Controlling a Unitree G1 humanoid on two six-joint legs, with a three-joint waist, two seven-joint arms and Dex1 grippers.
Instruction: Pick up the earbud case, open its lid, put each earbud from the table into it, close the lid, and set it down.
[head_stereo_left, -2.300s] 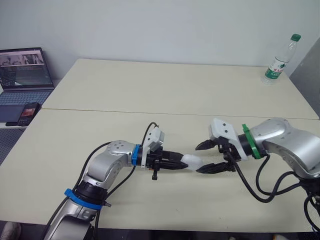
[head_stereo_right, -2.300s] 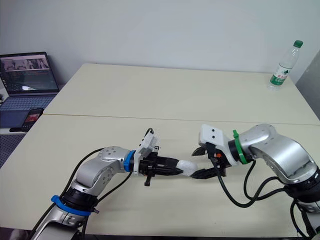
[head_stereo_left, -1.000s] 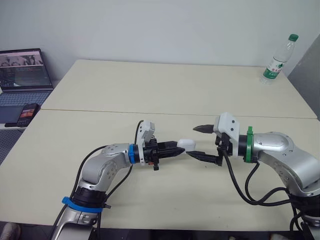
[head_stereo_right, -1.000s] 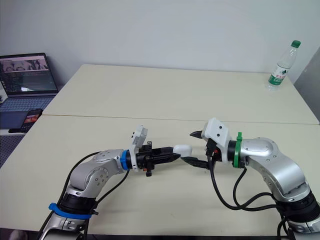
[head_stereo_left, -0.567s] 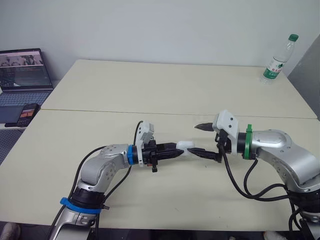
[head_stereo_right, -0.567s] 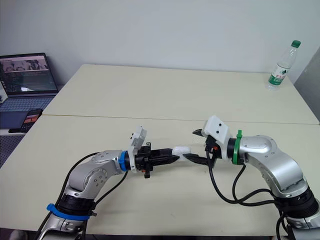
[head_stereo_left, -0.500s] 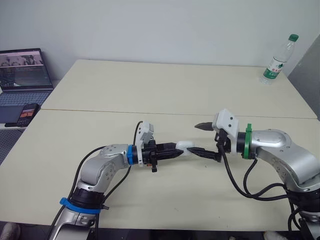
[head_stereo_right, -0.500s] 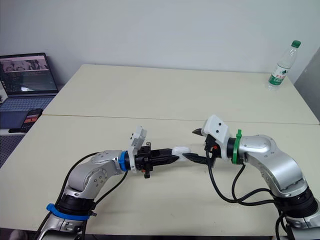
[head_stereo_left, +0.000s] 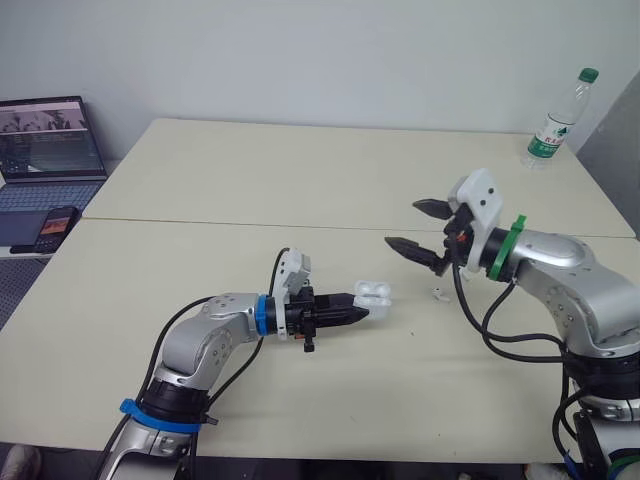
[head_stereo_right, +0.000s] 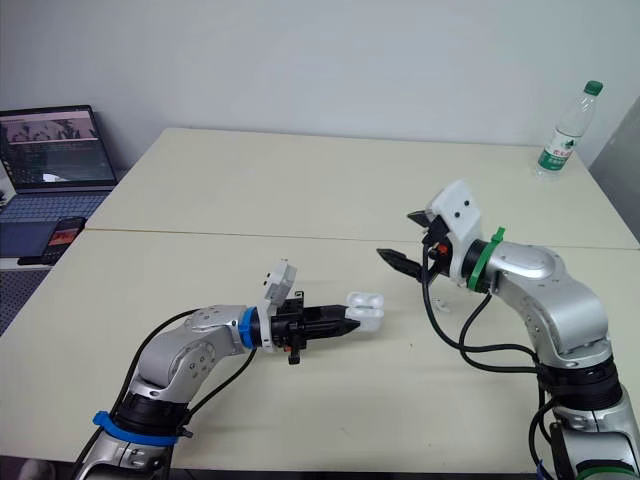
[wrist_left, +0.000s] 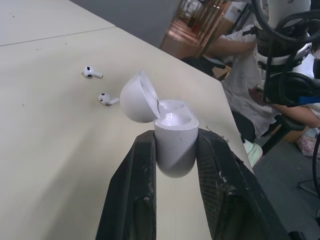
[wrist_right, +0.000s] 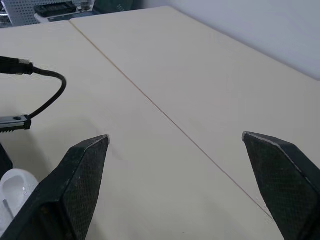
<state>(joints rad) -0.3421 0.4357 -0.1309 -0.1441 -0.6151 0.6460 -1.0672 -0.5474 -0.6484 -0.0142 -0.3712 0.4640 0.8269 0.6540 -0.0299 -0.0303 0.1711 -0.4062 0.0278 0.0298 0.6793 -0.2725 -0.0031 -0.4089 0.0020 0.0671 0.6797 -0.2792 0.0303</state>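
Note:
The lid (head_stereo_left: 372, 288) lies flipped far back, so the white earbud case (head_stereo_left: 376, 306) will stay open when I push the earbud into it.
The white earbud case (head_stereo_left: 372, 295) is held a little above the table with its lid flipped open; both wells look empty in the left wrist view. My left gripper (wrist_left: 175, 145) is shut on the case's (wrist_left: 172, 135) lower body. My right gripper (head_stereo_left: 412, 226) hangs open and empty, up and to the right of the case and apart from it. Two white earbuds lie on the table below the right gripper. The left wrist view shows two earbuds, one (wrist_left: 90, 72) farther and one (wrist_left: 106, 98) nearer, lying beyond the case.
A water bottle (head_stereo_left: 555, 118) stands at the table's far right corner. A laptop (head_stereo_left: 50, 140) and a phone (head_stereo_left: 55, 225) sit off the left side. A seam (head_stereo_left: 250, 225) runs across the table. A seated person (wrist_left: 240, 55) is past the table edge.
The right gripper has drawn back up and to the right, away from the case. The lid, shut before, now stands open. The left gripper still holds the case, slightly lower.

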